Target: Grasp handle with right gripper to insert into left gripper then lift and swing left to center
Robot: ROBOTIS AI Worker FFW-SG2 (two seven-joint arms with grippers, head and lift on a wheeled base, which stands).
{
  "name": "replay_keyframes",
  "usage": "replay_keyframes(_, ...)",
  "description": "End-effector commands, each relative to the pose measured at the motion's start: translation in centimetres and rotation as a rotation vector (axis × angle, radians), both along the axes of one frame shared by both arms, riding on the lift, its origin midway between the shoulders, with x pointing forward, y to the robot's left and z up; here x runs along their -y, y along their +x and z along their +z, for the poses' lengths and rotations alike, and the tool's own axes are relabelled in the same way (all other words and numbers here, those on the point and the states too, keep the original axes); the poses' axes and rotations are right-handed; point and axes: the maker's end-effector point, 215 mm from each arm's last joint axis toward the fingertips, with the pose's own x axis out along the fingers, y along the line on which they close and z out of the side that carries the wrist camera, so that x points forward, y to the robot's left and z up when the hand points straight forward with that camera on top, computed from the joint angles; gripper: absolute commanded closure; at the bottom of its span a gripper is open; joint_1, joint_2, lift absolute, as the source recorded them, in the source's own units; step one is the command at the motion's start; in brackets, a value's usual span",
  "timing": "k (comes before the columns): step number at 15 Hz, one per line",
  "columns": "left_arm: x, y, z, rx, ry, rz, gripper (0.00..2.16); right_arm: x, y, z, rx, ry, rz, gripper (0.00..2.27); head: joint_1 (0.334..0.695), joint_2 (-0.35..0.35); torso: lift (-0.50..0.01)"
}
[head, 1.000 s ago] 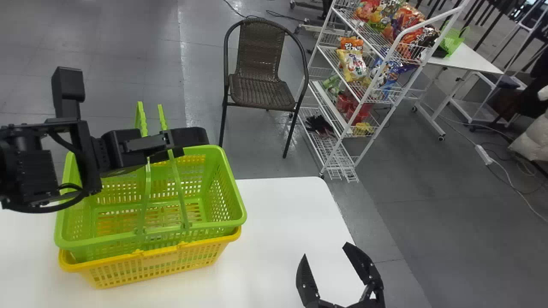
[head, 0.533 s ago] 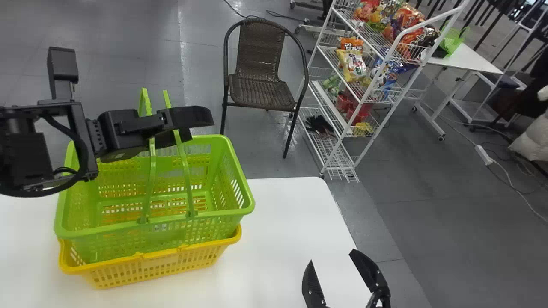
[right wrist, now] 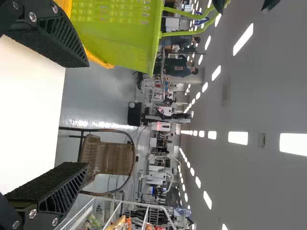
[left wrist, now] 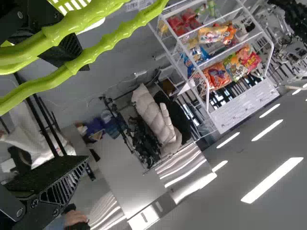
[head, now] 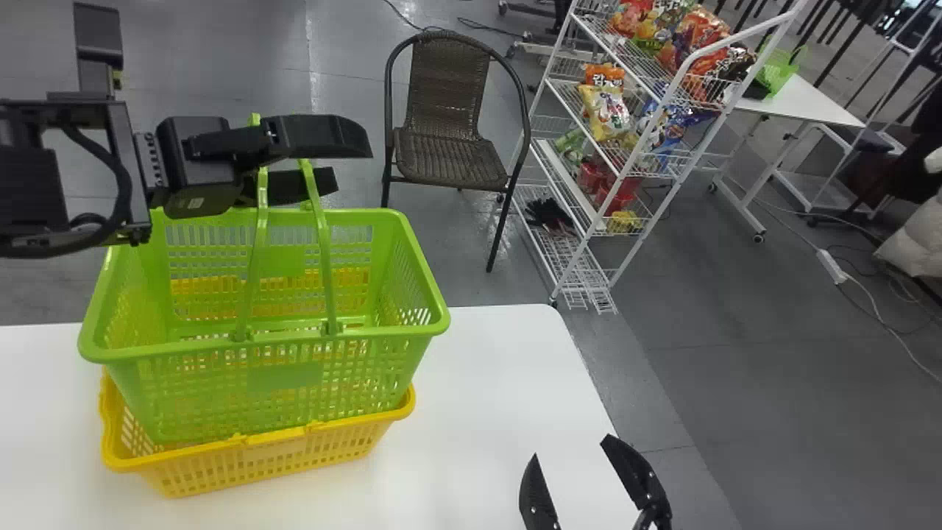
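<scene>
I expect the green basket (head: 284,375) to come free of the yellow basket when I lift the handles, because the green sides stand high above the yellow rim (head: 322,428).
My left gripper (head: 353,165) is raised at the upper left, its fingers wide apart around the green basket's two handles (head: 324,254). The green basket (head: 294,379) hangs below, its lower part inside the yellow basket (head: 272,456) on the white table (head: 486,412). In the left wrist view, the handles (left wrist: 98,48) cross beside one finger of my left gripper (left wrist: 88,112), with a broad gap to the other. My right gripper (head: 571,446) stays open and empty over the table's right edge. In the right wrist view, my right gripper (right wrist: 88,115) shows parted fingers, and the green basket (right wrist: 124,36) is beyond them.
Behind the table stands a brown wicker chair (head: 449,158). A white wire rack (head: 622,184) with snack bags is farther right. Another white table (head: 802,99) holds a small green basket at the far right.
The left arm has risen, and the green basket has come up with it, partway out of the yellow one. My right gripper has shifted a little to the right and toward the bottom edge.
</scene>
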Motion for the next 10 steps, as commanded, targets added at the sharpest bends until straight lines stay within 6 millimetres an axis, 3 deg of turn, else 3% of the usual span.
replay_keyframes(1, 0.0, 0.1, 1.8, -0.003, -0.015, -0.03, 0.18, 0.2, -0.3, 0.3, 0.011, 0.0, -0.003, 0.08, 0.695, -0.35, 0.0)
replay_keyframes(10, -2.1, 1.3, 7.7, 0.08, -0.051, -0.026, 0.21, 0.5, -0.5, 0.0, 0.005, -0.002, -0.009, 0.08, 0.695, -0.35, 0.0)
